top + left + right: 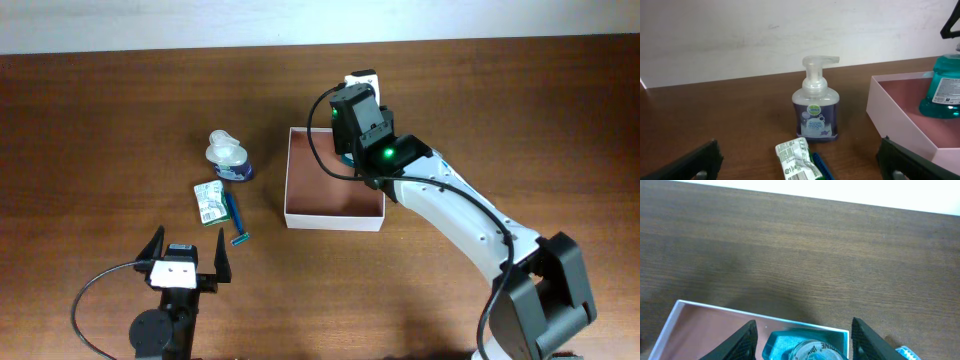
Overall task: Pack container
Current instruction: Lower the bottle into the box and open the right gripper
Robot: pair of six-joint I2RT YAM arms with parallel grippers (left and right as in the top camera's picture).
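My right gripper should keep moving away until it is clear of the container's rim, because the teal bottle [945, 90] is standing inside the container and its cap is free of my open fingers.
The container [333, 219] is a square shallow box with white walls and a reddish-brown inside, at mid-table. A teal bottle [945, 87] stands upright in its far right corner. My right gripper [357, 112] hangs over that corner. In the right wrist view its fingers [806, 342] are spread open on either side of the bottle's cap [807, 350], with gaps on both sides, above the container's rim [715, 307]. My left gripper [187, 262] is open and empty near the front edge. The left wrist view shows the container's near wall [890, 112].
A clear foam soap pump bottle [228, 155] [816, 112] stands left of the container. A green-white packet [209, 201] [797, 160] and a blue stick-like item [236, 217] [821, 166] lie in front of it. A small blue-white item [362, 77] sits right of the container.
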